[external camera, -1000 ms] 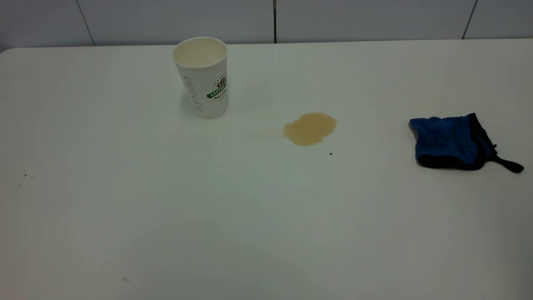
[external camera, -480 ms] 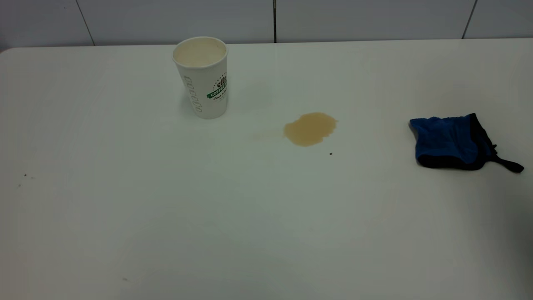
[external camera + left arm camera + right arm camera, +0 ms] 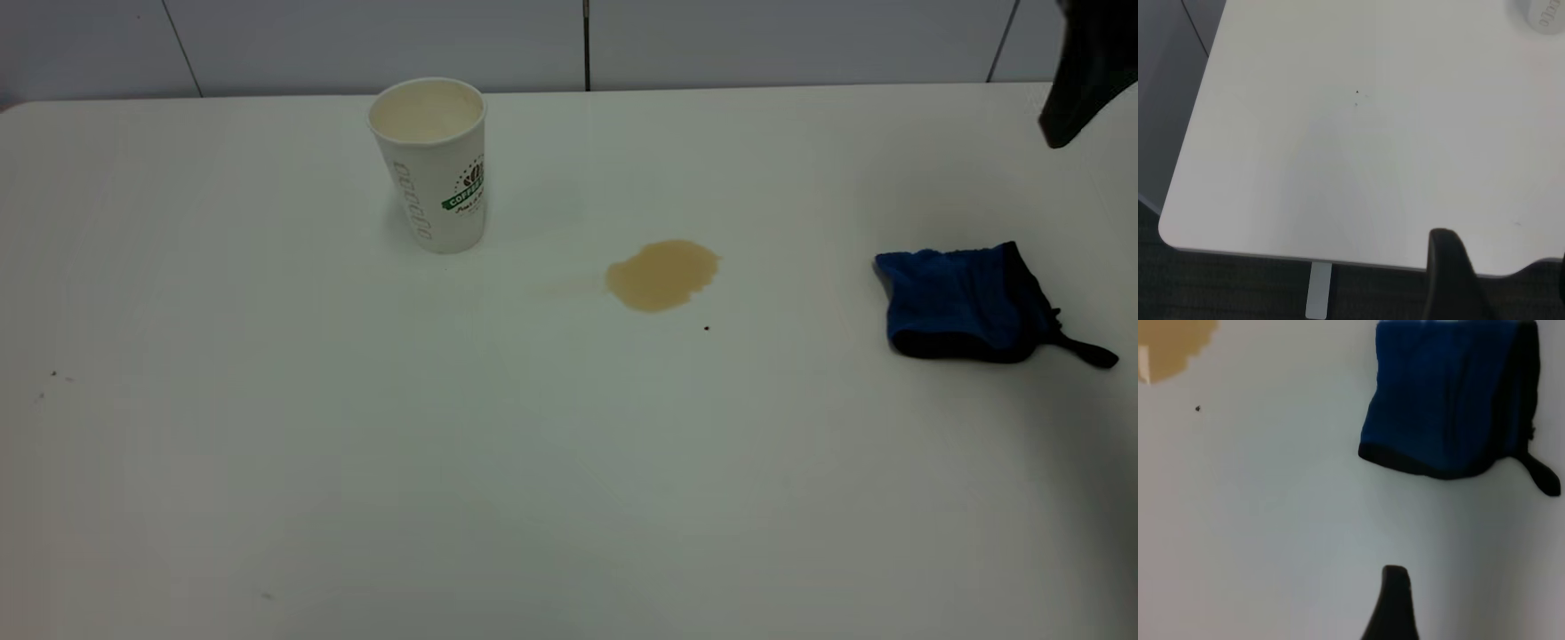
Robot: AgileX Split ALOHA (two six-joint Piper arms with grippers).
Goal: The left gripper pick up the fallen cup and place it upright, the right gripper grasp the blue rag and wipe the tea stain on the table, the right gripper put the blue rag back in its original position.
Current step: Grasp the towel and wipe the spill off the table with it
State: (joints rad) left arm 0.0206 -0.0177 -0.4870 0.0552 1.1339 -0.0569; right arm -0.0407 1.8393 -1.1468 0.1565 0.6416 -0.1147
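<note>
A bright glint [image 3: 1144, 364] shows on the tan tea stain [image 3: 662, 276] like a wet pool. I expect the stain to thin to a faint smear when I wipe it.
The white cup [image 3: 434, 164] with a green logo stands upright at the back left of the table [image 3: 356, 444]; its edge shows in the left wrist view [image 3: 1543, 15]. The tan tea stain [image 3: 662, 275] lies mid-table and shows in the right wrist view [image 3: 1168, 347]. The blue rag [image 3: 965, 302] with black trim lies flat at the right. My right gripper [image 3: 1080, 80] hangs high at the far right, behind and above the rag [image 3: 1448, 397]; one finger [image 3: 1395, 610] shows, the jaws apart and empty. My left gripper [image 3: 1503, 253] is open and empty over the table's near left corner.
A tiled grey wall [image 3: 587, 44] runs behind the table's back edge. The table's rounded corner and edge [image 3: 1178, 233] show in the left wrist view, with dark floor below. A small dark speck [image 3: 707, 328] lies in front of the stain.
My right gripper has come into the exterior view at the top right, and its shadow now falls on the table's right side. The cup, stain and rag have not moved.
</note>
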